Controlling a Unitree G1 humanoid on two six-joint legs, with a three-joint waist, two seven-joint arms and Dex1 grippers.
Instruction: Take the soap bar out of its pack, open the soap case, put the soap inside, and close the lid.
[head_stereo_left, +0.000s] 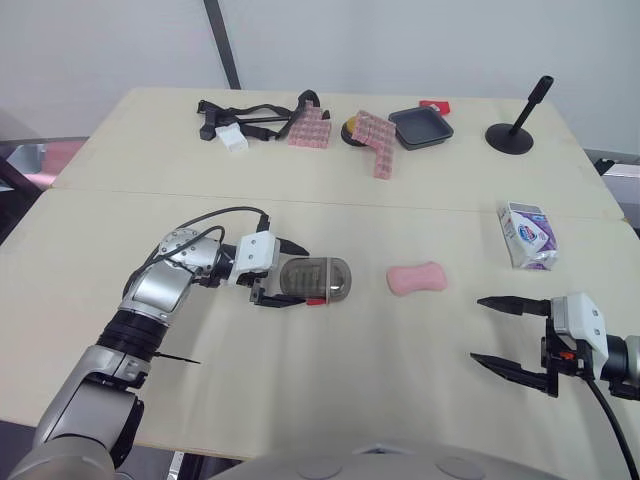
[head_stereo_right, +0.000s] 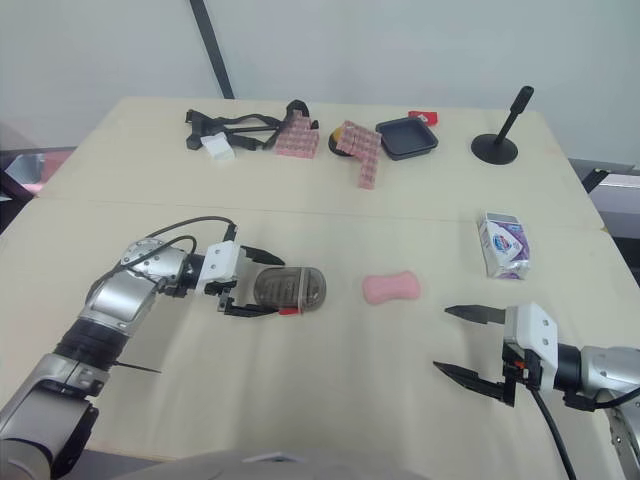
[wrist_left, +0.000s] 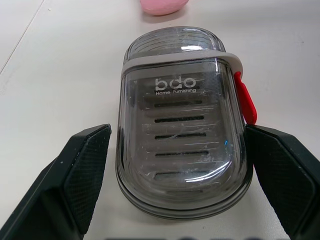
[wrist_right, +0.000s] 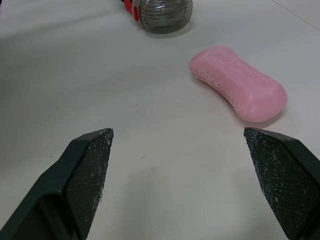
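Observation:
A row of slots (wrist_left: 179, 119) is visible through the see-through soap case, so the tray inside (wrist_left: 180, 147) will slide out lengthwise once I open the case and tip it.
The dark, see-through soap case (head_stereo_left: 318, 279) lies closed on the table left of centre, its red clasp (wrist_left: 246, 97) on one side. My left gripper (head_stereo_left: 302, 276) is open, and its fingers (wrist_left: 90, 165) straddle the near end of the case with a gap on the back side only, the front finger against the case. The bare pink soap bar (head_stereo_left: 416, 278) rests on the table just right of the case. The white-and-purple soap pack (head_stereo_left: 527, 235) lies farther right. My right gripper (head_stereo_left: 479, 329) stands open and holds nothing near the front right, pointing toward the soap bar (wrist_right: 240, 82).
Along the back of the table are black straps (head_stereo_left: 250, 112), a white block (head_stereo_left: 232, 138), pink block clusters (head_stereo_left: 311, 129), a black tray (head_stereo_left: 421, 127) and a black stand (head_stereo_left: 515, 130). A seam (head_stereo_left: 330, 203) crosses the table behind the work area.

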